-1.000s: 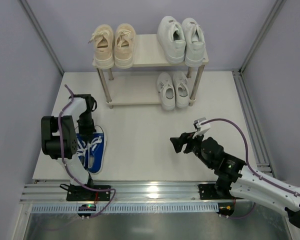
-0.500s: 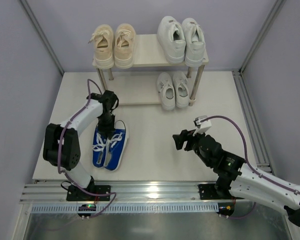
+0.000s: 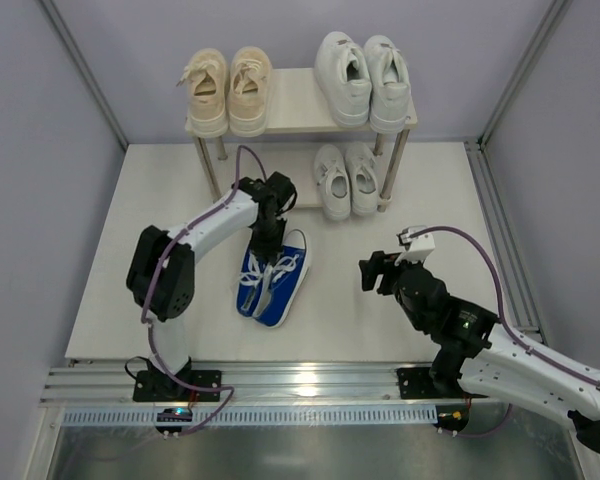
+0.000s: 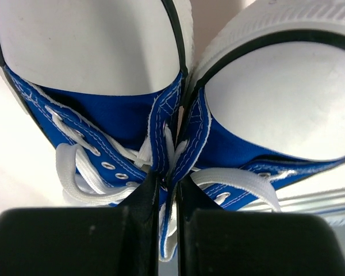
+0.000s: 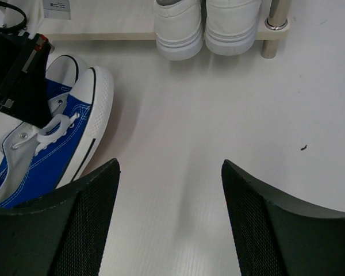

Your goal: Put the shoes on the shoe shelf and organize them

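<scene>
I should put the pair down flat with my left gripper and pinch the inner blue edges [image 4: 194,135] again before lifting, because the blue shoes' toe caps [image 4: 276,103] spread apart and tip up.
My left gripper [image 3: 269,238] is shut on the pair of small blue shoes [image 3: 273,276], pinching the two inner blue edges together by the laces [image 4: 168,183]. Their white toe caps [image 4: 86,40] point towards the shoe shelf [image 3: 298,112]. The pair is held a little above the table just in front of the lower board [image 3: 255,193], slightly left of centre. Beige shoes [image 3: 227,90] and large white shoes [image 3: 363,78] stand on the top board, and smaller white shoes [image 3: 345,180] on the lower board at the right. My right gripper [image 3: 378,272] is open and holds nothing, to the right of the blue pair [image 5: 57,144].
A silver shelf leg [image 5: 273,29] stands right of the smaller white shoes [image 5: 207,23]. The left arm's black wrist [image 5: 14,72] hangs over the blue pair. Grey walls close in the table on three sides, and a metal rail [image 3: 300,385] runs along the near edge.
The left arm has carried the blue pair from the near left of the table rightwards and towards the shelf. The right gripper has drifted slightly right and stayed open.
</scene>
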